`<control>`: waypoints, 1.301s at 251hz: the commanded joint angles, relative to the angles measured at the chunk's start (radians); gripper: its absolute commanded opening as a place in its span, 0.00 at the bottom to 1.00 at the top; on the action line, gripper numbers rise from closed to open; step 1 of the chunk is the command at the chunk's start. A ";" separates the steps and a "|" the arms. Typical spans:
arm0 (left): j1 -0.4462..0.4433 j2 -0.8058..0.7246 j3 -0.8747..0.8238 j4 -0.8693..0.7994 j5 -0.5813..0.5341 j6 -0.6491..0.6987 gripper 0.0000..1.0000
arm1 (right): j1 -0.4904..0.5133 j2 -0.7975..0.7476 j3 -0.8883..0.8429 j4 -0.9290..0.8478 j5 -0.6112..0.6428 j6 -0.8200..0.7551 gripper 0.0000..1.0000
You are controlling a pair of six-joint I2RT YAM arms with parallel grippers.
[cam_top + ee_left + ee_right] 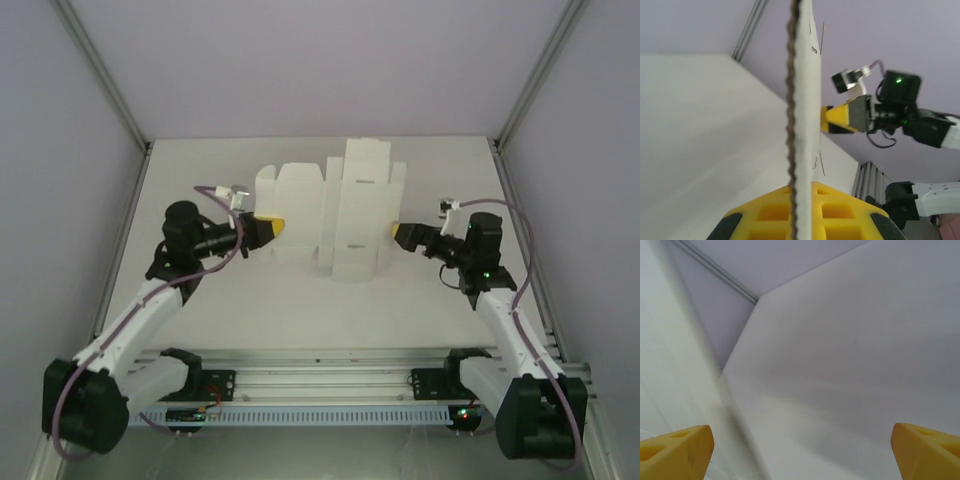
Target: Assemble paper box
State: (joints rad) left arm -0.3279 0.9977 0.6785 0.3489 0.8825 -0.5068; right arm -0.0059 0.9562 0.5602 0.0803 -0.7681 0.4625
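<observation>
A narrow middle piece (331, 213) connects the wide panels, so the white sheet (362, 213) will stay spread out and fairly flat when my right gripper takes hold of it to take it over from my left.
The paper box (335, 205) is a white die-cut sheet held up off the table, spread open. My left gripper (273, 226) is at the sheet's left edge. In the left wrist view its yellow fingers (840, 210) are shut on the card (804, 100), which runs edge-on between them. My right gripper (398, 234) hovers at the sheet's right edge. Its yellow fingertips (675, 447) stand far apart with nothing between them, and a blurred white panel of the paper box (670, 370) is close on the left.
The white table (300, 310) is walled by lavender panels with aluminium posts (100, 70) at the back corners. A rail (320, 385) runs along the near edge between the arm bases. The right arm (900, 107) shows beyond the card.
</observation>
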 commanded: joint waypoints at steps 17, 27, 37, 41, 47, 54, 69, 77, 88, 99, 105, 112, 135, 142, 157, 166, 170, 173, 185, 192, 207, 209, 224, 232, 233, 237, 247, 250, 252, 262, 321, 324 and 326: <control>-0.011 -0.080 -0.010 0.079 0.008 -0.109 0.00 | -0.022 -0.007 -0.054 0.331 -0.249 0.122 0.92; -0.013 -0.085 -0.008 0.081 0.005 -0.121 0.00 | -0.019 -0.005 -0.063 0.401 -0.269 0.159 0.91; -0.014 -0.086 -0.008 0.079 0.001 -0.128 0.00 | -0.015 -0.003 -0.069 0.459 -0.293 0.189 0.90; -0.014 -0.087 -0.007 0.080 0.001 -0.131 0.00 | -0.013 -0.004 -0.071 0.479 -0.299 0.206 0.90; -0.016 -0.087 -0.011 0.087 0.001 -0.137 0.00 | -0.012 -0.001 -0.074 0.503 -0.309 0.219 0.89; -0.018 -0.089 -0.014 0.097 0.001 -0.141 0.00 | -0.008 0.002 -0.076 0.528 -0.315 0.234 0.89; -0.020 -0.091 -0.021 0.117 0.000 -0.153 0.00 | 0.001 0.005 -0.072 0.541 -0.315 0.250 0.84; -0.022 -0.092 -0.022 0.123 -0.002 -0.157 0.00 | 0.004 0.007 -0.069 0.536 -0.314 0.254 0.80; -0.021 -0.094 -0.020 0.118 -0.007 -0.159 0.00 | 0.005 0.011 -0.063 0.528 -0.318 0.257 0.74; -0.022 -0.098 -0.018 0.110 -0.017 -0.158 0.00 | 0.006 0.013 -0.064 0.532 -0.324 0.261 0.70; -0.021 -0.100 -0.020 0.107 -0.020 -0.156 0.00 | 0.007 0.013 -0.066 0.538 -0.326 0.265 0.69; -0.023 -0.103 -0.022 0.108 -0.027 -0.157 0.00 | 0.009 0.013 -0.069 0.543 -0.326 0.266 0.69; -0.023 -0.108 -0.035 0.127 -0.044 -0.168 0.00 | 0.021 0.019 -0.082 0.562 -0.329 0.254 0.73; -0.023 -0.108 -0.040 0.141 -0.042 -0.174 0.00 | 0.028 0.027 -0.086 0.567 -0.332 0.248 0.73; -0.023 -0.107 -0.045 0.163 -0.040 -0.185 0.00 | 0.039 0.046 -0.084 0.582 -0.334 0.246 0.72; -0.023 -0.106 -0.047 0.174 -0.039 -0.188 0.00 | 0.045 0.062 -0.084 0.612 -0.346 0.257 0.68; -0.023 -0.106 -0.046 0.175 -0.039 -0.188 0.00 | 0.047 0.070 -0.083 0.628 -0.351 0.265 0.67; -0.023 -0.106 -0.047 0.175 -0.040 -0.189 0.00 | 0.049 0.075 -0.082 0.643 -0.355 0.273 0.65; -0.023 -0.107 -0.044 0.175 -0.040 -0.186 0.00 | 0.051 0.095 -0.083 0.710 -0.365 0.310 0.54; -0.023 -0.108 -0.043 0.168 -0.043 -0.182 0.00 | 0.053 0.108 -0.082 0.747 -0.368 0.330 0.46; -0.023 -0.108 -0.041 0.150 -0.047 -0.173 0.00 | 0.054 0.132 -0.079 0.815 -0.383 0.365 0.28; -0.023 -0.108 -0.040 0.149 -0.047 -0.172 0.00 | 0.055 0.135 -0.078 0.823 -0.384 0.371 0.26; -0.023 -0.110 -0.044 0.142 -0.057 -0.170 0.00 | 0.056 0.156 -0.070 0.866 -0.391 0.402 0.12; -0.023 -0.110 -0.048 0.140 -0.058 -0.166 0.00 | 0.056 0.164 -0.068 0.887 -0.385 0.415 0.06; -0.024 -0.110 -0.047 0.139 -0.060 -0.166 0.00 | 0.056 0.165 -0.069 0.890 -0.384 0.416 0.05; -0.023 -0.110 -0.049 0.135 -0.065 -0.163 0.00 | 0.057 0.170 -0.069 0.896 -0.381 0.419 0.02; -0.023 -0.111 -0.051 0.113 -0.088 -0.159 0.00 | 0.057 0.176 -0.068 0.908 -0.377 0.428 0.00; -0.023 -0.112 -0.050 0.101 -0.098 -0.155 0.00 | 0.057 0.178 -0.066 0.909 -0.374 0.429 0.00; -0.024 -0.113 -0.049 0.091 -0.105 -0.154 0.00 | 0.057 0.178 -0.065 0.911 -0.371 0.430 0.00; -0.023 -0.120 -0.043 0.029 -0.150 -0.137 0.08 | 0.057 0.179 -0.064 0.910 -0.359 0.434 0.00; -0.023 -0.197 0.019 -0.508 -0.605 -0.003 1.00 | 0.106 0.084 0.061 0.047 -0.169 -0.107 0.00; -0.023 -0.202 0.021 -0.535 -0.637 -0.003 1.00 | 0.116 0.080 0.071 -0.006 -0.138 -0.142 0.00; -0.023 -0.205 0.022 -0.551 -0.659 -0.001 1.00 | 0.124 0.078 0.077 -0.038 -0.118 -0.163 0.00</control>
State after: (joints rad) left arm -0.3492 0.8440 0.6392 0.1291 0.5449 -0.5861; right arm 0.0715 1.0927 0.5266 0.6304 -1.0649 0.7040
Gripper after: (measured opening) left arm 0.895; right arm 0.064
